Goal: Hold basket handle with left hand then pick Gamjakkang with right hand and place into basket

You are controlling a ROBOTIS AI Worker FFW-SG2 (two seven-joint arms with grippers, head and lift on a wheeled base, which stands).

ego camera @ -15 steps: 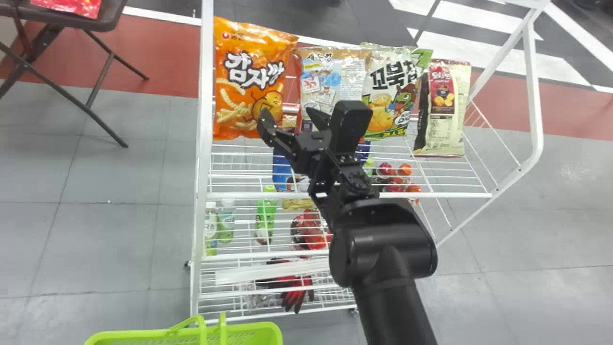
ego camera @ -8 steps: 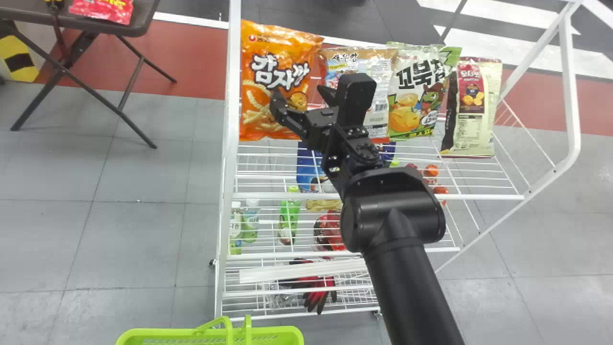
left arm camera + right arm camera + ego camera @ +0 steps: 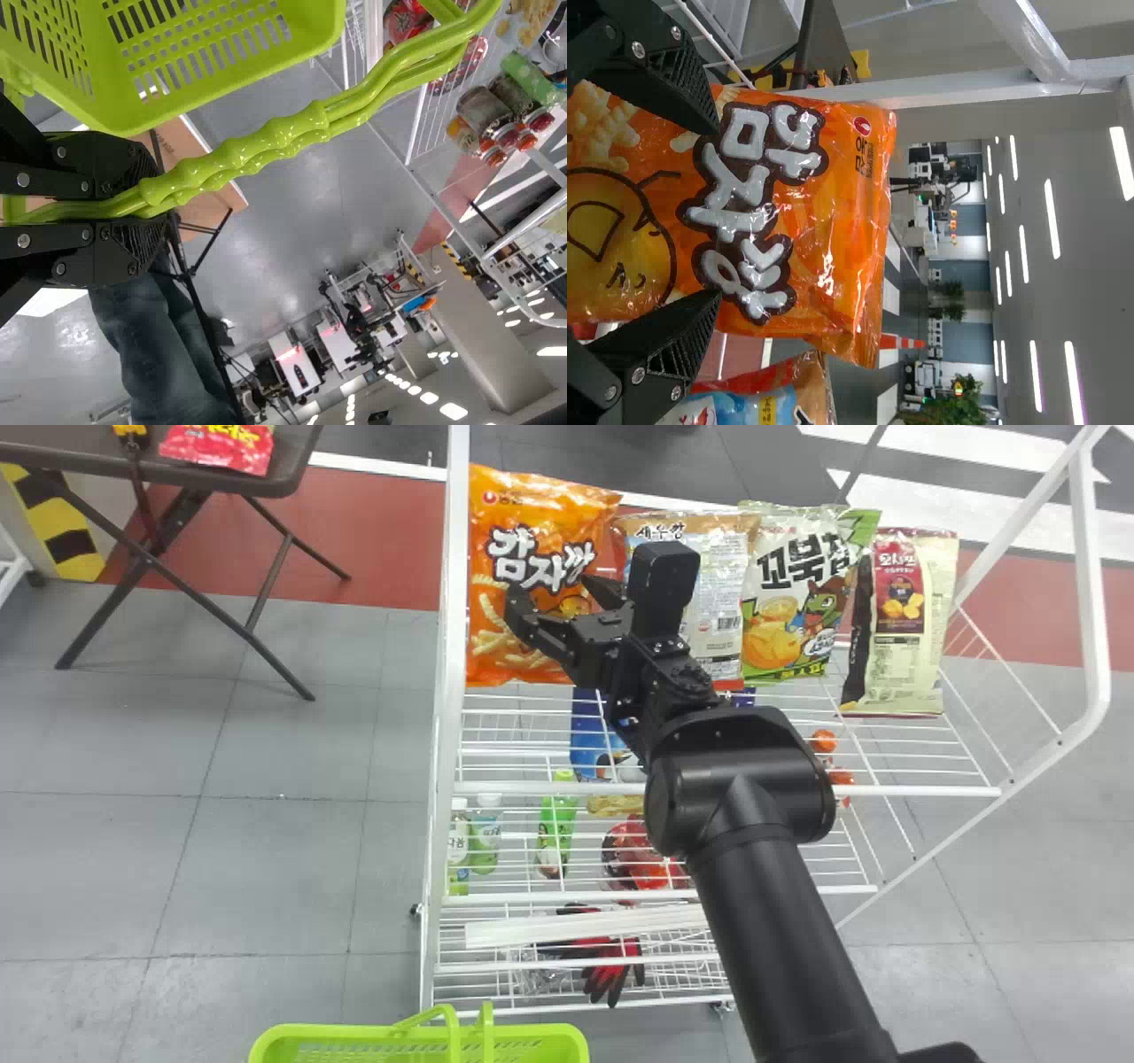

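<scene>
Loose creases (image 3: pixel 825 270) cross the front of the orange Gamjakkang bag (image 3: pixel 539 568). I expect it to bunch up between my fingers and keep its top spread when I lift it.
The orange Gamjakkang bag (image 3: pixel 532 558) stands at the left end of the rack's top shelf. My right gripper (image 3: pixel 567 598) is open in front of its lower right part. In the right wrist view, the Gamjakkang bag (image 3: pixel 806 230) lies beyond the spread fingers of my right gripper (image 3: pixel 718 212), one finger near each side edge. The green basket (image 3: pixel 354 1036) is at the bottom edge of the head view. In the left wrist view, my left gripper (image 3: pixel 146 212) is shut on the handle (image 3: pixel 257 146) of the basket (image 3: pixel 168 97).
Right of the Gamjakkang stand a brown-topped snack bag (image 3: pixel 722 638), a green-and-white bag (image 3: pixel 788 633) and a cream bag (image 3: pixel 912 646). The white rack's left post (image 3: pixel 449 717) rises beside the orange bag. A dark folding table (image 3: pixel 292 469) stands at the far left.
In the head view, the rack, bags and basket have shifted right. My right gripper has moved toward the rack and leftward relative to the bags, from between two bags to in front of the Gamjakkang.
</scene>
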